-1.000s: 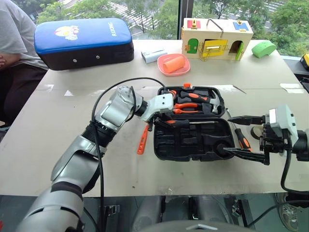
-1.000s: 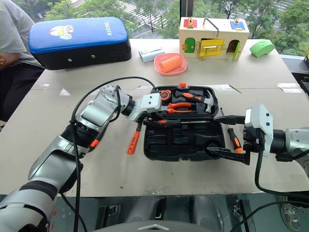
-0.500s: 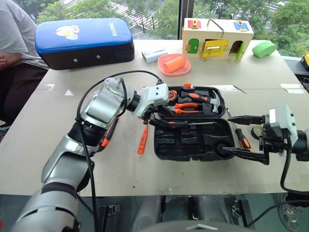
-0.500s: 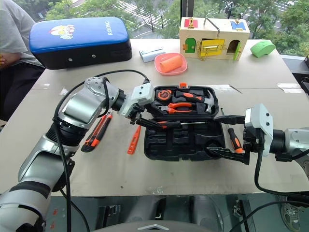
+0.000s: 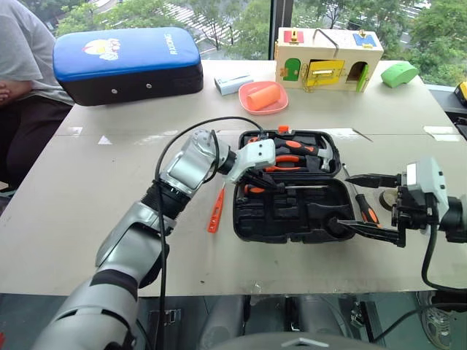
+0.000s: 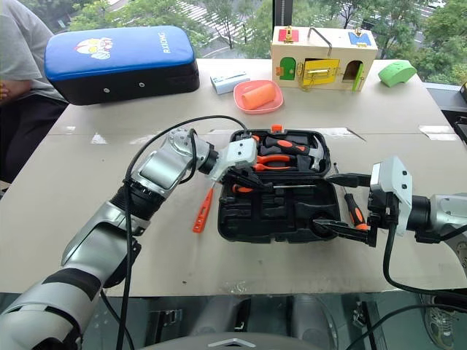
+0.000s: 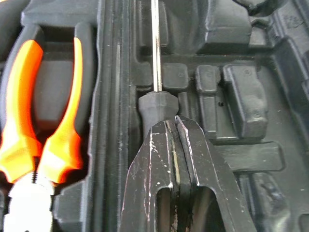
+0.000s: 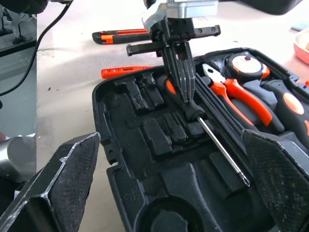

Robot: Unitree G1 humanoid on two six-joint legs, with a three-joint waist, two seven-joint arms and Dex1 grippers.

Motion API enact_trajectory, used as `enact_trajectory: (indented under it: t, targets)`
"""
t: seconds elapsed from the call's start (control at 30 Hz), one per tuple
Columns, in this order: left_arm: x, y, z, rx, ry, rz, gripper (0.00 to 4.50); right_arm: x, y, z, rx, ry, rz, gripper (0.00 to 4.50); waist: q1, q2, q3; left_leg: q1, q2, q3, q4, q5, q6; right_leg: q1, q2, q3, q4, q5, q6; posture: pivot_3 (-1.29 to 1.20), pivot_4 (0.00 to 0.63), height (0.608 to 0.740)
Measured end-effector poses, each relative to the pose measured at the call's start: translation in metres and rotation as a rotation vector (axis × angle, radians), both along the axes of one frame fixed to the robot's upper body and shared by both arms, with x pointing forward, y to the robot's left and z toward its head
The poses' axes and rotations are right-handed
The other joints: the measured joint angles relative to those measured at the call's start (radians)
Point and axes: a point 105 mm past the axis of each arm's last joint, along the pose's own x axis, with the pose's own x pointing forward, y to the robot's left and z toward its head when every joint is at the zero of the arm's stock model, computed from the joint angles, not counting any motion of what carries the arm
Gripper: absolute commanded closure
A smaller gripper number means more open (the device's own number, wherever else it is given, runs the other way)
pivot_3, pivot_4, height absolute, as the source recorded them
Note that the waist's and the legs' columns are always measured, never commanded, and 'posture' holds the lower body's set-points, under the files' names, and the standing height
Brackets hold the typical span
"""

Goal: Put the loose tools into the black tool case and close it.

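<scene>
The robot's right gripper reaches with open fingers over the black tool case's edge (image 5: 346, 202), past the loose screwdriver, so it should move back and grip that screwdriver's handle end (image 5: 373, 217).
The black tool case (image 5: 292, 235) lies open in the middle of the table. One black-and-orange screwdriver (image 7: 154, 104) rests in a recess of its near half. My left gripper (image 5: 267, 182) is shut, and its closed fingertips (image 8: 185, 92) press on that screwdriver's handle. A slim orange tester screwdriver (image 5: 215, 209) lies on the table left of the case. The utility knife (image 8: 126, 35) lies further left. Another screwdriver (image 5: 365, 208) and a small dark tape roll (image 5: 387, 197) lie right of the case. There my right gripper (image 5: 371, 205) stands wide open and holds nothing.
The case's far half holds a hammer (image 5: 310, 148), orange pliers (image 7: 38, 140) and a tape measure. At the back stand a blue-topped padded case (image 5: 128, 62), a pink dish (image 5: 263, 98), a wooden latch box (image 5: 328, 57) and a green object (image 5: 398, 73). A person sits at far left.
My left gripper swung right, back over the case, and went from open to shut on top of the screwdriver handle. The left arm now hides the utility knife. The right arm stayed still.
</scene>
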Motion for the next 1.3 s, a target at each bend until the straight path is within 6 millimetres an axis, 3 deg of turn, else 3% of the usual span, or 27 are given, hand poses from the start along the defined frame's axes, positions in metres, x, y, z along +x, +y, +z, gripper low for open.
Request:
enact_trajectory:
  t: [0.43,0.5,0.53,0.57,0.67,0.8,0.97,1.07,1.3]
  targets:
    - [-0.003,0.001,-0.005,-0.005,-0.032,-0.019,4.38,0.002,-0.01,-0.006,-0.002,0.0,-0.088,0.0,-0.002,0.0,-0.001,0.002,0.0,0.0,0.0,0.0,0.0,0.001,0.0,0.0,0.001,0.0,0.0,0.0,0.15,0.735]
    - [-0.005,0.009,-0.003,-0.057,0.022,0.021,3.79,0.003,-0.02,-0.006,-0.008,-0.01,-0.156,0.0,-0.003,0.0,-0.001,0.001,0.001,0.0,0.0,0.0,0.0,0.0,0.001,0.0,0.001,0.0,0.0,0.0,0.15,0.735]
    - [-0.01,0.018,0.006,-0.131,0.065,0.038,3.29,0.003,-0.032,-0.009,-0.001,-0.009,-0.23,0.0,-0.005,0.0,-0.001,0.0,0.002,-0.001,-0.001,0.0,0.0,-0.001,0.001,0.0,0.001,0.0,0.0,0.0,0.15,0.735]
    - [-0.01,0.021,0.009,-0.146,0.07,0.042,3.29,0.003,-0.035,-0.01,-0.003,-0.006,-0.248,0.0,-0.005,0.0,-0.001,0.0,0.002,-0.001,-0.001,0.0,0.0,-0.001,0.001,0.0,0.001,0.0,0.0,0.0,0.15,0.735]
    - [-0.039,0.038,0.052,-0.339,0.065,-0.068,1.79,-0.017,-0.064,-0.026,-0.003,0.066,-0.413,0.0,0.001,0.0,-0.001,-0.002,0.002,-0.001,-0.002,0.0,-0.001,-0.002,0.001,-0.001,0.0,-0.001,0.0,0.0,0.15,0.735]
    - [-0.061,0.045,0.077,-0.446,0.069,-0.111,0.06,-0.049,-0.09,-0.037,-0.001,0.134,-0.577,0.0,0.008,0.001,-0.001,0.001,0.001,-0.001,-0.001,-0.001,0.001,0.002,-0.001,-0.001,-0.001,0.0,0.0,0.0,0.15,0.735]
    - [-0.078,0.046,0.08,-0.483,0.189,-0.123,0.06,-0.084,-0.104,-0.05,-0.009,0.21,-0.738,0.0,-0.001,0.001,-0.001,0.004,0.001,0.0,-0.001,-0.003,0.005,0.003,-0.001,0.0,0.0,0.0,0.0,0.0,0.15,0.735]
    - [-0.085,0.042,0.083,-0.498,0.222,-0.148,0.06,-0.088,-0.105,-0.055,-0.006,0.221,-0.785,0.0,-0.006,0.002,-0.002,0.004,0.002,0.001,-0.001,-0.003,0.004,0.003,0.0,0.001,0.001,0.0,0.0,0.0,0.15,0.735]
    - [-0.099,0.042,0.078,-0.45,0.253,-0.17,0.06,-0.041,-0.08,-0.068,0.054,0.169,-0.805,0.0,-0.008,0.003,-0.002,0.004,0.002,0.001,-0.003,0.0,0.0,0.002,0.0,0.001,0.0,-0.001,-0.001,0.0,0.15,0.735]
